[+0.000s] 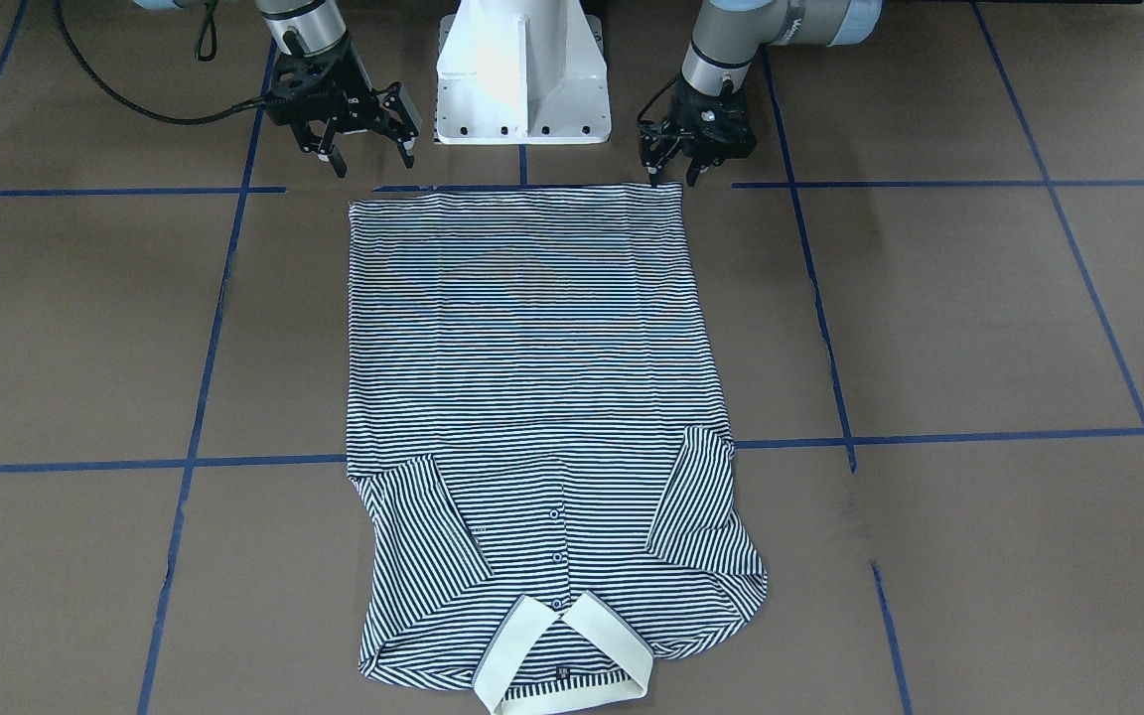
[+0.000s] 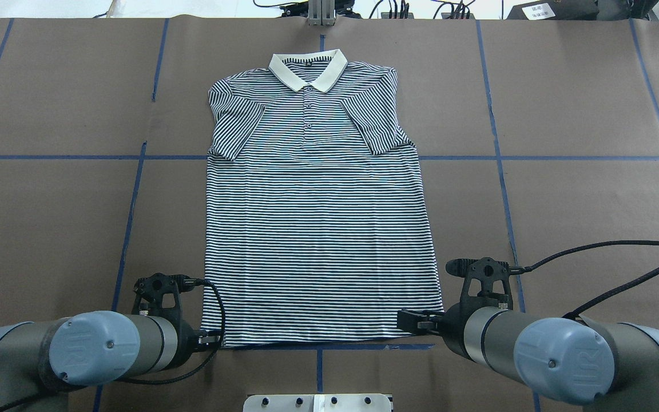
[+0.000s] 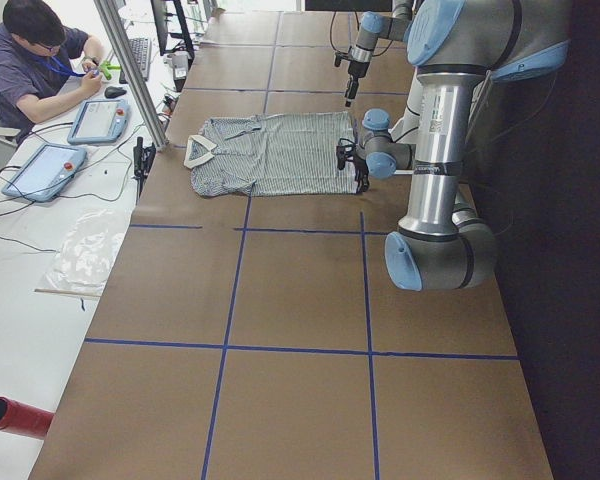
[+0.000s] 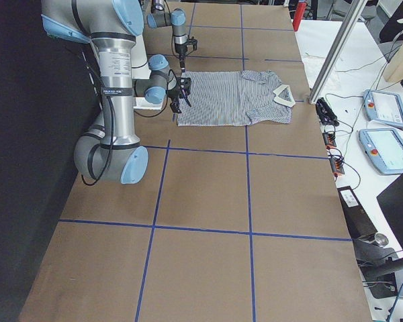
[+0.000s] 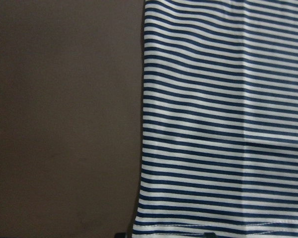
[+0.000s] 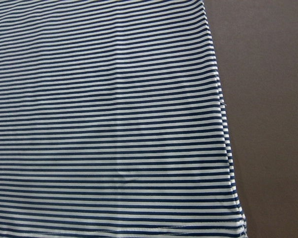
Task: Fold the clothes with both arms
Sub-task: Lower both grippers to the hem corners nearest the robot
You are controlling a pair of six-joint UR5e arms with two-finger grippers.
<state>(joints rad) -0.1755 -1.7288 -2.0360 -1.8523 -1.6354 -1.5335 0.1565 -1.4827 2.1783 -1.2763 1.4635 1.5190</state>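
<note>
Soft ripples (image 5: 191, 27) show that the cloth is limp. The hem (image 1: 670, 189) will fold over the sleeves and leave the cream collar out when I carry the hem across.
The striped polo shirt (image 1: 532, 348) (image 2: 318, 217) lies flat and face up on the brown table, both sleeves folded in over the chest. Its cream collar (image 2: 308, 68) points away from the robot and its hem runs along the near side. My left gripper (image 1: 673, 179) (image 2: 208, 337) is closing, low down, at the hem corner on the robot's left. My right gripper (image 1: 373, 164) (image 2: 415, 321) stands wide open just off the other hem corner. Each wrist view shows only striped cloth (image 5: 223, 124) (image 6: 114, 124) with its side edge and hem against bare table.
The white pedestal base (image 1: 522, 79) stands between the arms, just behind the hem. Blue tape lines (image 1: 835, 397) grid the table. A person (image 3: 35, 60) sits at a side bench with control tablets (image 3: 40, 170) (image 4: 386, 107). A metal post (image 3: 130, 70) rises beyond the collar.
</note>
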